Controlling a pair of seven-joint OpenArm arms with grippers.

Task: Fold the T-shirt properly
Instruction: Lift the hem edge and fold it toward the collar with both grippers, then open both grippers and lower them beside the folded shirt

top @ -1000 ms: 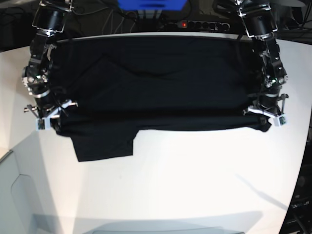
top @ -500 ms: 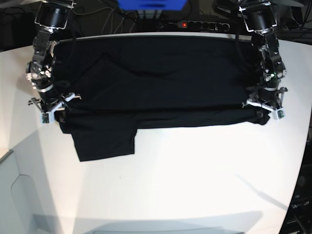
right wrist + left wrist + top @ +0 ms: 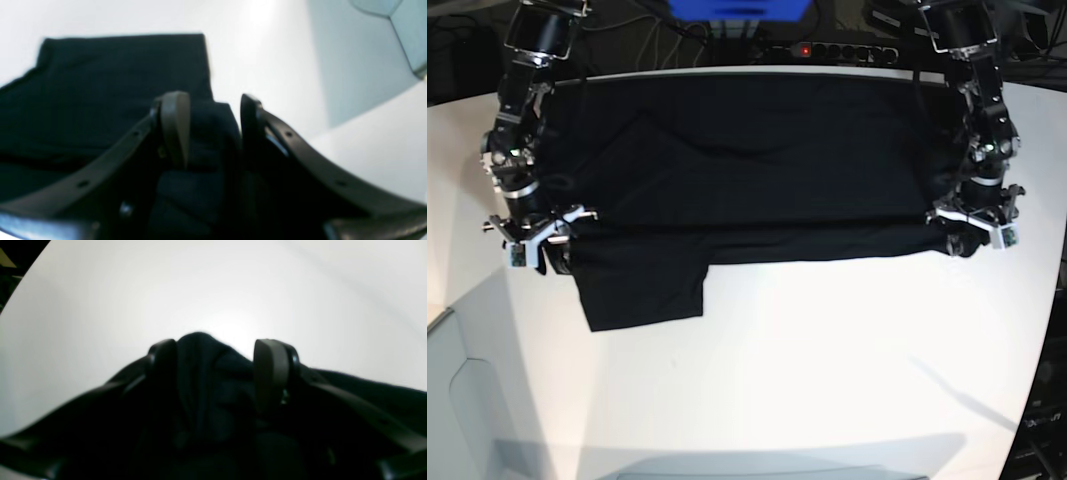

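Next, my right gripper takes the sleeve's far corner (image 3: 595, 323) while my left gripper pinches the other end of the fold, because I can see the sleeve (image 3: 645, 290) sticking out past the T-shirt's far fold.
The black T-shirt (image 3: 757, 160) lies spread across the near half of the white table (image 3: 827, 360), plain side up. Its far edge is a doubled fold, and one sleeve (image 3: 642, 295) sticks out away from me at the right. My left gripper (image 3: 972, 235) stands at the fold's left end. In the left wrist view its fingers (image 3: 270, 370) are apart, with a loose bunch of black T-shirt cloth (image 3: 206, 373) between them. My right gripper (image 3: 535, 245) is at the fold's right end, open, its fingers (image 3: 175, 126) straddling the T-shirt's edge (image 3: 116, 83).
A power strip (image 3: 827, 50) with a red light and a blue object (image 3: 737, 8) sit behind the table's near edge. A pale grey panel (image 3: 457, 400) stands at the far right corner. The table's left edge curves close to my left arm.
Both grippers have gone from shut to open and let go of the fold. The folded edge has settled on the table slightly nearer to me. Both arms shifted a little toward the near side.
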